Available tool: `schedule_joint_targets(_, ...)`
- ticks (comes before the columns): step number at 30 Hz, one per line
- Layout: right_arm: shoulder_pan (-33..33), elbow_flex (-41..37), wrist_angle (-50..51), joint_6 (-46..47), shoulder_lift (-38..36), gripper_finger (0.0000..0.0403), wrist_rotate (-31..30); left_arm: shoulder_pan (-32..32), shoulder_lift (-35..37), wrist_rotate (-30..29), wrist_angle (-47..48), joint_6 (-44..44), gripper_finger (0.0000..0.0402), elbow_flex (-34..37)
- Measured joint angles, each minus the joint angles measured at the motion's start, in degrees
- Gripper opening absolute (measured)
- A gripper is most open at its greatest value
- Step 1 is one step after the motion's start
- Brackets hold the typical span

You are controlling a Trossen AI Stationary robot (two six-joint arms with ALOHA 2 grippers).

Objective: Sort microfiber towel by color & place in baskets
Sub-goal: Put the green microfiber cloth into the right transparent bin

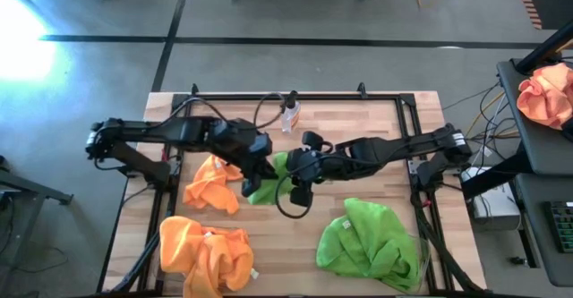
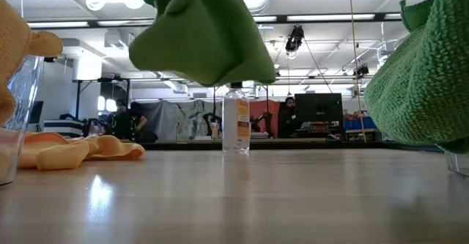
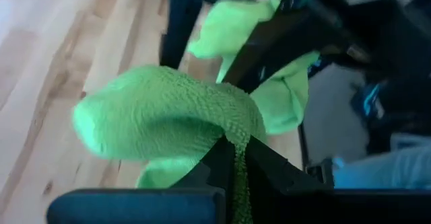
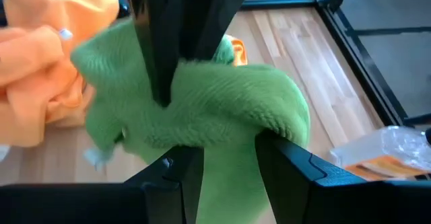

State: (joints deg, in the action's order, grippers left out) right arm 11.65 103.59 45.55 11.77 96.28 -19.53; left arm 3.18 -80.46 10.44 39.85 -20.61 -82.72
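Next, my left gripper releases the green towel [image 1: 267,191], which it still pinches far from the basket of green towels [image 1: 369,244], so my right gripper can carry it there.
A lime green microfiber towel [image 1: 269,187] hangs above the middle of the table between my two grippers. In the low view this green towel [image 2: 205,31] is clear of the wood. My left gripper [image 1: 253,166] is shut on it from the left. My right gripper [image 1: 295,180] is closed on it from the right. An orange towel [image 1: 213,183] lies flat on the table just left of them. Orange towels [image 1: 206,255] fill the near-left basket [image 2: 18,127]. Green towels [image 1: 372,237] fill the near-right basket [image 2: 458,163]. My left gripper pinches a bunched fold of the green towel [image 3: 232,133] between its two shut fingers, slanting down from the table's left. The cloth bulges out beyond the fingertips and is lifted clear of the table. My right gripper has a thick bunch of the same towel [image 4: 225,140] between its two fingers [image 4: 286,167], slanting down from the table's right. The cloth humps up over the fingertips, and part of it hangs below them.
A small clear spray bottle [image 1: 290,114] stands upright near the table's far edge, behind the grippers. A peach-orange cloth bundle [image 1: 546,94] lies on a side stand off the table to the right. Bare wood shows between the two baskets at the near edge.
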Motion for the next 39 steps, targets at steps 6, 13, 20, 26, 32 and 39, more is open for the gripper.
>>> schedule_joint_targets(6, 0.07, 0.00, -1.18, -2.19, -1.30, 0.0128, 0.07, 0.55, -5.26, 0.14, 7.08, 5.49, 0.0009, -8.62)
schedule_joint_targets(13, 0.07, 0.00, -1.15, -2.75, -1.37, 0.0128, 0.44, 0.53, -6.53, -0.77, 8.25, 8.58, 0.0009, -12.31)
schedule_joint_targets(20, 0.06, 0.61, -1.20, -2.80, -1.39, 0.0128, 2.84, 0.50, -6.17, -8.16, 13.00, 8.82, 0.0009, -12.32)
schedule_joint_targets(26, 0.12, 3.32, -1.40, -2.86, -1.41, 0.0128, 6.60, 0.52, -6.17, -10.98, 13.20, 8.70, 0.0009, -12.32)
schedule_joint_targets(32, 0.07, 4.74, -1.35, -4.19, -1.41, 0.0138, 6.49, 0.67, -6.10, -9.35, 10.72, 8.29, 0.0009, -12.31)
schedule_joint_targets(39, 0.10, 4.72, 1.05, -4.33, -1.50, 0.0166, 6.51, 1.40, -5.95, -5.38, 11.70, 8.41, 0.0009, -14.93)
